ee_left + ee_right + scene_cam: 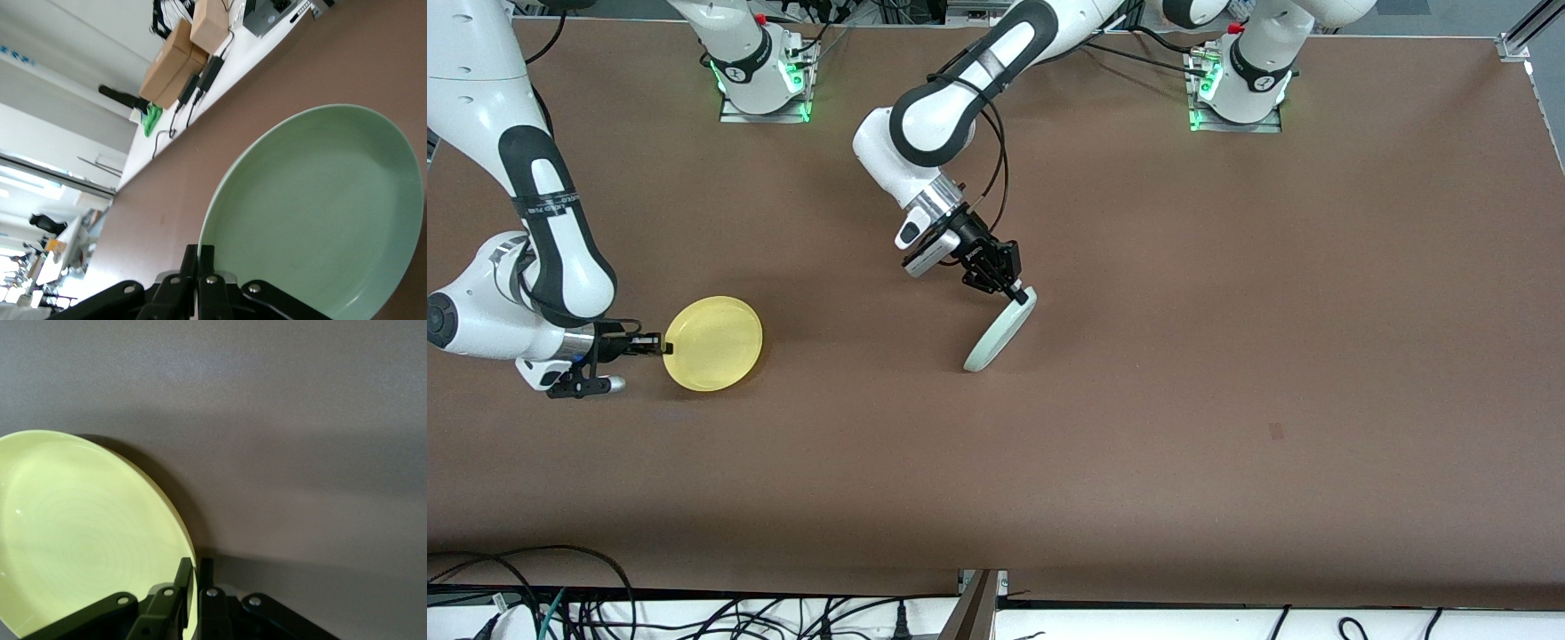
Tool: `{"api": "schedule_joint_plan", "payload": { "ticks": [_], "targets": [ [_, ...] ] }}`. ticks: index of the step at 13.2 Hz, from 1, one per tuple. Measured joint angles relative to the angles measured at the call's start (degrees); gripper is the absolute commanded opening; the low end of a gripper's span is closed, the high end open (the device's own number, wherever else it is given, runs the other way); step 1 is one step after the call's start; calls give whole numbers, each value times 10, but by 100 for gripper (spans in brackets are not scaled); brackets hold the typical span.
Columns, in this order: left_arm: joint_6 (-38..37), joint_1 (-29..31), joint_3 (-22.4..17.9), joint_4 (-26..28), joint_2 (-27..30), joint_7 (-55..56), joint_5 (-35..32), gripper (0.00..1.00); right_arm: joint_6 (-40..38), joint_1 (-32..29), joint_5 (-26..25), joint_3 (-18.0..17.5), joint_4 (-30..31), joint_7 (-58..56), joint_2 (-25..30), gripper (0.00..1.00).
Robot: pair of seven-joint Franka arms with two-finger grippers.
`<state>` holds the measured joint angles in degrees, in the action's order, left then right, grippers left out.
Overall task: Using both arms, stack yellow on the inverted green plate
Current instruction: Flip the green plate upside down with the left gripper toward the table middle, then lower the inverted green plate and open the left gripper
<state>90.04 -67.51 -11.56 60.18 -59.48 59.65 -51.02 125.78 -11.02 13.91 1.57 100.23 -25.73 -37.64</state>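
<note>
Next, my left gripper puts the green plate down inverted [952, 304] and moves away before the yellow plate comes over, because the green plate [974, 364] is still held steeply tilted above the table.
The pale green plate [1000, 333] is held tilted steeply on edge near the table's middle, its lower rim above the brown table [1227, 311]. My left gripper [1018, 293] is shut on its upper rim. In the left wrist view the green plate [320, 213] fills the right part of the frame, its rim pinched by the left gripper [205, 257]. The yellow plate [713, 343] lies toward the right arm's end of the table. My right gripper [665, 347] comes in low from the side, with the rim between its fingers. The right wrist view shows the yellow plate [80, 533] with the right gripper [198, 570] shut on its edge.
Both arm bases [760, 76] [1240, 84] stand along the table edge farthest from the front camera. Loose cables [560, 596] lie past the nearest edge. A small dark mark [1276, 431] sits on the table toward the left arm's end.
</note>
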Motion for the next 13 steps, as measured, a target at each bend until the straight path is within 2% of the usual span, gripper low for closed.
{"api": "schedule_joint_plan", "payload": {
  "ticks": [4, 5, 6, 8, 13],
  "targets": [
    [-3, -15, -3, -4, -7, -1, -14, 1, -5, 0, 2, 0, -1, -1, 1, 0],
    [-3, -22, -3, -5, -7, -2, -15, 25, -7, 0, 3, 0, -2, -1, 1, 0],
    [-3, -34, -4, -5, -7, -2, -16, 71, -10, 0, 3, -1, -3, -1, 1, 0],
    [-1, -64, 0, -5, -10, -2, -15, 100, -13, 0, 3, -3, -6, -4, 1, 0],
    [0, -107, 4, -13, -11, 0, -15, 100, -15, 2, 3, -7, -12, -5, 13, 0]
  ]
}}
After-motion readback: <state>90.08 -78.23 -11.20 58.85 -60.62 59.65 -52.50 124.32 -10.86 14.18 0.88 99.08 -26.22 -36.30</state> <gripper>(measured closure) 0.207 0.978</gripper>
